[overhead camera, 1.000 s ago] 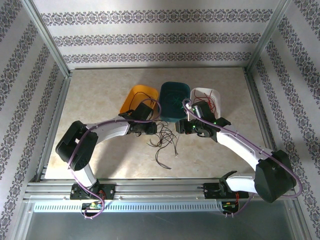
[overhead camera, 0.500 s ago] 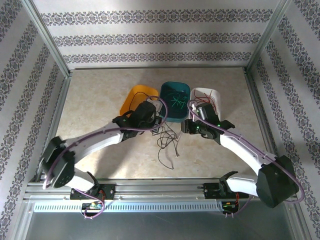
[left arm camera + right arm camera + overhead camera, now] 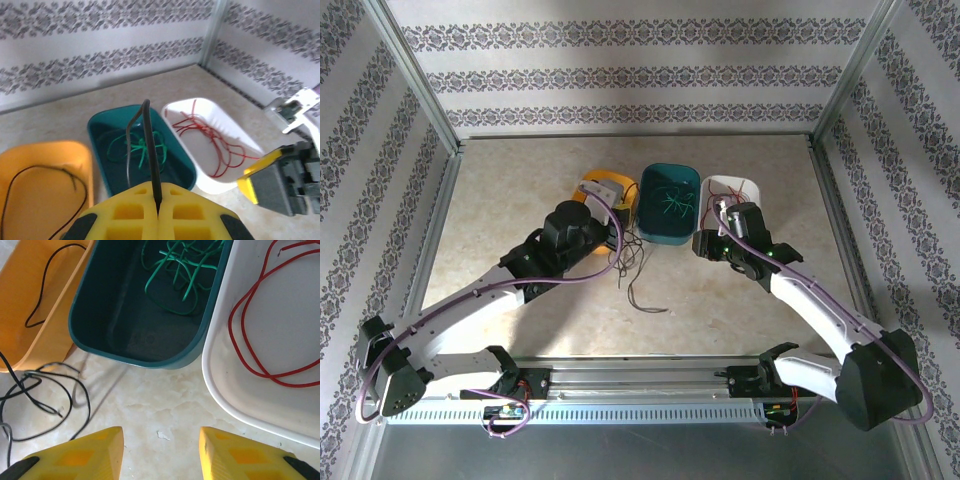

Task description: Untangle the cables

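Note:
My left gripper is holding the black cable, and tangled loops hang from it. Next, I bring them in front of the teal tray so my right gripper can hold them.
My left gripper is shut on a black cable that rises from between its yellow fingers. From above, that gripper hangs between the orange tray and the teal tray. The black cables trail from it down to the table. Green cables lie in the teal tray, red cables in the white tray, and one black cable in the orange tray. My right gripper stands open over bare table, in front of the teal and white trays.
The three trays sit side by side at the middle back of the table. Loose black cable loops lie on the table left of my right gripper. Metal frame posts and patterned walls enclose the table; its sides and front are free.
My left gripper has shut on a black cable and risen high above the table, dragging the black bundle left. The right gripper drew back slightly toward the white tray.

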You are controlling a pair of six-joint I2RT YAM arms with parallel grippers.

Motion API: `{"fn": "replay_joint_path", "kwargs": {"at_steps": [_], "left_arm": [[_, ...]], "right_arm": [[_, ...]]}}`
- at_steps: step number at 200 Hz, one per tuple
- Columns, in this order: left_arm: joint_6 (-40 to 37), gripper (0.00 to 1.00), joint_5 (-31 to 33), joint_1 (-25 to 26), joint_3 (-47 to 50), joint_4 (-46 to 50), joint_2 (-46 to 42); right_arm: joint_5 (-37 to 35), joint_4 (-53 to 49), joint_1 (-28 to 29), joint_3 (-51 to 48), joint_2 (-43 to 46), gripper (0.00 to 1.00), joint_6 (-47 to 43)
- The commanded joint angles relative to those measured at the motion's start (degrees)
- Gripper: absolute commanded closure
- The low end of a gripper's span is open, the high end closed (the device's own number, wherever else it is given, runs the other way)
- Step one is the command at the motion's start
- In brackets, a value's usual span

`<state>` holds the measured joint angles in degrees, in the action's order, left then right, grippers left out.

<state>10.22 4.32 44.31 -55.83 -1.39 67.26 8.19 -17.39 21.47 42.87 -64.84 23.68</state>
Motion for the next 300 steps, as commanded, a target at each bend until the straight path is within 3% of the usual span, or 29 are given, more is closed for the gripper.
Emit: {"fn": "replay_joint_path", "kwargs": {"at_steps": [1, 27, 51, 65, 73, 87, 104, 128, 168, 182, 223, 255, 300], "left_arm": [[-1.47, 1.00, -10.21, 0.59, -0.79, -5.50, -0.77], [0.14, 1.00, -17.43, 1.32, -2.53, -4.06, -1.12], [-2.09, 1.00, -19.16, 3.27, -4.64, -0.76, -2.16], [-3.36, 1.00, -16.84, 4.54, -5.46, 1.47, -2.77], [-1.33, 1.00, -11.17, 4.29, -3.14, 0.45, -3.15], [4.52, 1.00, -6.66, -0.41, 3.05, -1.04, -1.55], [15.04, 1.00, -14.69, -8.04, 6.81, 0.02, 5.83], [21.78, 1.00, -24.18, -8.31, 12.38, -17.36, 8.87], [6.86, 1.00, -32.24, -3.54, 3.33, -9.05, 5.64], [6.57, 1.00, -35.17, -3.54, 3.47, -9.95, 3.55], [11.07, 1.00, -35.74, -4.06, 5.19, -16.35, -0.58], [12.80, 1.00, -35.59, -4.15, 5.13, -22.57, -1.52], [9.89, 1.00, -28.51, -4.15, 4.36, -19.78, 0.49]], "right_arm": [[1.66, 1.15, -0.23, -0.63, 1.53, 0.56, -0.48], [14.90, 3.25, 2.08, -0.88, 2.40, 0.55, -4.01], [18.02, 3.12, 6.29, -0.85, 3.50, 0.54, -6.60], [15.41, 3.06, 6.49, -1.41, 3.88, 0.54, -6.35], [13.45, 3.27, 6.23, -1.93, 4.06, 0.54, -6.15], [9.17, 3.55, 5.96, -2.34, 4.01, 0.54, -5.55], [1.66, 2.73, 6.04, -1.98, 3.51, 0.54, -4.76], [-9.16, 0.25, 5.95, -0.86, 3.94, 0.54, -4.44], [-14.19, 0.92, 5.09, -2.30, 7.43, 0.53, -3.45], [-14.89, 1.07, 4.18, -2.91, 8.41, 0.53, -3.06], [-14.27, 1.41, 2.13, -4.67, 11.13, 0.53, -2.11], [-7.16, 3.82, 1.73, -5.43, 12.73, 0.53, -3.76], [17.75, 4.38, 3.72, -4.51, 15.20, 0.52, -8.49]]}}
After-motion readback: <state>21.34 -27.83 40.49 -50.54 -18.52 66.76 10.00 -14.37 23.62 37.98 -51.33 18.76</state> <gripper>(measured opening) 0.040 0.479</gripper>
